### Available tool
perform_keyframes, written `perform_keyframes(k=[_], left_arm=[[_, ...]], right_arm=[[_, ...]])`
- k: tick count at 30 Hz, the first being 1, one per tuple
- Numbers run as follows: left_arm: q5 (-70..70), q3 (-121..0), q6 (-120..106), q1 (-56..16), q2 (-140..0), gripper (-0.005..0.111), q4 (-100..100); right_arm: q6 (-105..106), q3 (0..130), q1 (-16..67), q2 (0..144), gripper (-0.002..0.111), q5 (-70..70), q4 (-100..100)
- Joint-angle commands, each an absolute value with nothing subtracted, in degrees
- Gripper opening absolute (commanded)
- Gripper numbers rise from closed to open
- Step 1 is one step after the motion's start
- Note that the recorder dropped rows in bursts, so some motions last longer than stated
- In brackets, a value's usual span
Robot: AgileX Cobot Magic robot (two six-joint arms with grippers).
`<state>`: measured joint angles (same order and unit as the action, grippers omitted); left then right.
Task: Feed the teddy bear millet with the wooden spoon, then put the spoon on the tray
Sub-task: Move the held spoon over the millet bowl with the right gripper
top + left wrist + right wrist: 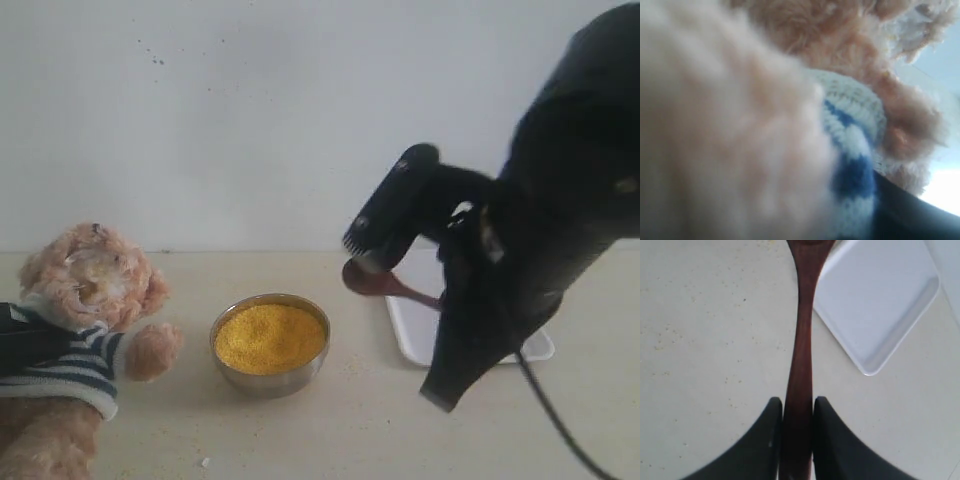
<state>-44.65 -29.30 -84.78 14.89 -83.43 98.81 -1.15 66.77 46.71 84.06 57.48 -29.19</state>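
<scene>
My left gripper is to bring the teddy bear (pixel 95 275) closer, since it leans far from the metal bowl, while my right gripper should take the spoon to the millet (pixel 270 338).
The teddy bear (pixel 90 290) leans at the far left in its striped shirt, facing the metal bowl (pixel 268 378) heaped with yellow millet (pixel 270 338). A black finger of my left gripper (pixel 22 335) lies across the bear's chest. In the left wrist view the bear's fur (pixel 740 125) and shirt fill most of the picture, and a black jaw shows at the lower right. My right gripper (pixel 798 402) is shut on the handle of the wooden spoon (pixel 801 340). The spoon's bowl (pixel 368 279) hangs in the air between the metal bowl and the white tray (pixel 412 330), above the tray's left edge (pixel 880 300).
My right arm (pixel 540 230) comes in from the upper right and covers much of the tray. Stray yellow grains (pixel 662 337) dot the beige tabletop. A pale wall (pixel 250 120) stands close behind the table.
</scene>
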Motion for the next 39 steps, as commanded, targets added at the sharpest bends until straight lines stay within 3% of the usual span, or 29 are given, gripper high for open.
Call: perform_keyframes(k=[1, 11, 18, 39], left_arm=[[-49.9, -29.8, -83.1, 14.7, -83.3, 0.004, 99.9], [-36.0, -30.5, -89.8, 14.7, -85.0, 0.004, 99.9], [-59.1, -35.5, -90.5, 14.7, -99.3, 0.004, 99.9], [-60.1, -35.6, -90.5, 14.7, -100.5, 0.004, 99.9]], right_arm=[[-2.9, 67.5, 52.7, 90.2, 0.0, 58.5, -38.5], [-4.6, 68.0, 55.5, 98.9, 0.0, 50.3, -55.3], [-6.3, 72.1, 55.5, 101.2, 0.0, 54.7, -54.9], [-1.1, 72.1, 55.3, 101.2, 0.0, 66.0, -51.2]])
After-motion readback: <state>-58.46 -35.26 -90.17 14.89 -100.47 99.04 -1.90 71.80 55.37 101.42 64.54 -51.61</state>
